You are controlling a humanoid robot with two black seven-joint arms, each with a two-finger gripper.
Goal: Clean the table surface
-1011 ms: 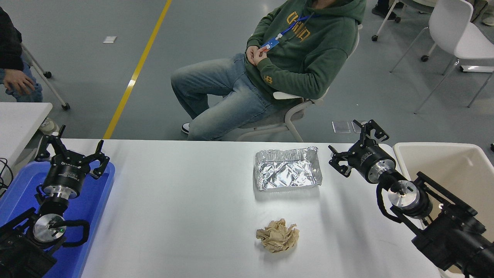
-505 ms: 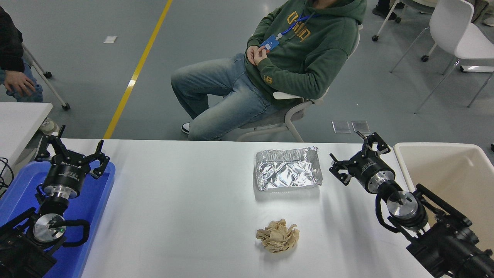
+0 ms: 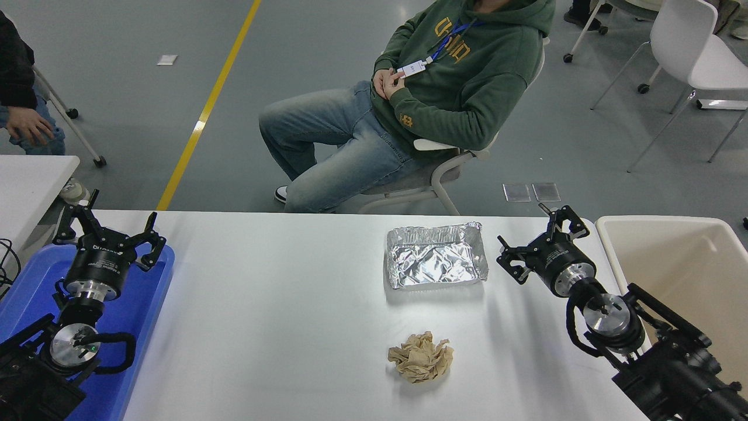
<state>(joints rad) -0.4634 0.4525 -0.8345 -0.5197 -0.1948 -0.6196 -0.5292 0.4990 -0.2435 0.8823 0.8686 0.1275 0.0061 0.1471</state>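
The foil tray still has ridged walls standing around it, so it will hold its shape and hardly sag when the robot lifts it by its edge.
The table surface is a wide white top. On it lie a crumpled foil tray at the back middle and a ball of crumpled brown paper nearer the front. My right gripper hovers open just right of the foil tray, apart from it, with nothing between its fingers. My left gripper stays parked, open and empty, over the blue tray at the lower left.
A beige plastic bin stands at the table's right edge, beside my right arm. A person in a green hoodie sits on a chair beyond the far edge. Another white table corner and a second person's hand are at the upper left.
My right gripper has dropped lower and drawn slightly nearer the foil tray, still open. The seated person's badge has flipped. The left arm has not moved.
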